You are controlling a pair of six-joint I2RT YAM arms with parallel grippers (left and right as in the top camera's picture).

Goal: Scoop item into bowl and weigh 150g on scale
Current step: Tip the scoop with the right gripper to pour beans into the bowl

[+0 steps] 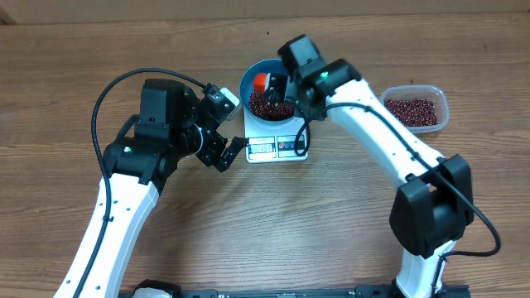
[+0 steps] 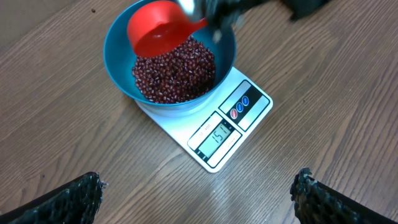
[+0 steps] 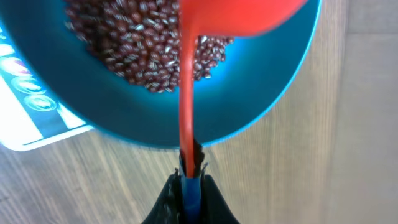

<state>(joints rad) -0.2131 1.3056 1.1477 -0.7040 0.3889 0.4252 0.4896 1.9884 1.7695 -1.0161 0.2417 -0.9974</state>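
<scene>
Next, my right gripper pulls the red scoop away from the bowl and puts it down in the clear plastic tub (image 1: pixel 415 108), because the scale's display (image 2: pixel 216 138) reads about 150g.
The blue bowl (image 1: pixel 247 86) stands on the white scale (image 1: pixel 277 147), and a heap of dark red beans (image 1: pixel 270 106) fills it. My right gripper (image 1: pixel 283 89) is shut on the handle of a red scoop (image 1: pixel 262 82), whose cup hangs tilted over the beans. In the right wrist view the scoop's handle (image 3: pixel 186 93) runs down into my right gripper (image 3: pixel 189 180), over the bowl (image 3: pixel 261 106). My left gripper (image 2: pixel 198 199) is wide open over bare table just left of the scale (image 2: pixel 230 124), holding nothing. The bowl (image 2: pixel 115 56) and beans (image 2: pixel 177 71) lie ahead of it.
A clear plastic tub (image 1: pixel 416 108) with more beans sits at the right, behind the right arm. The scale's display and buttons (image 2: pixel 239 109) face the near edge. Wooden tabletop (image 1: pixel 273 215) surrounds everything.
</scene>
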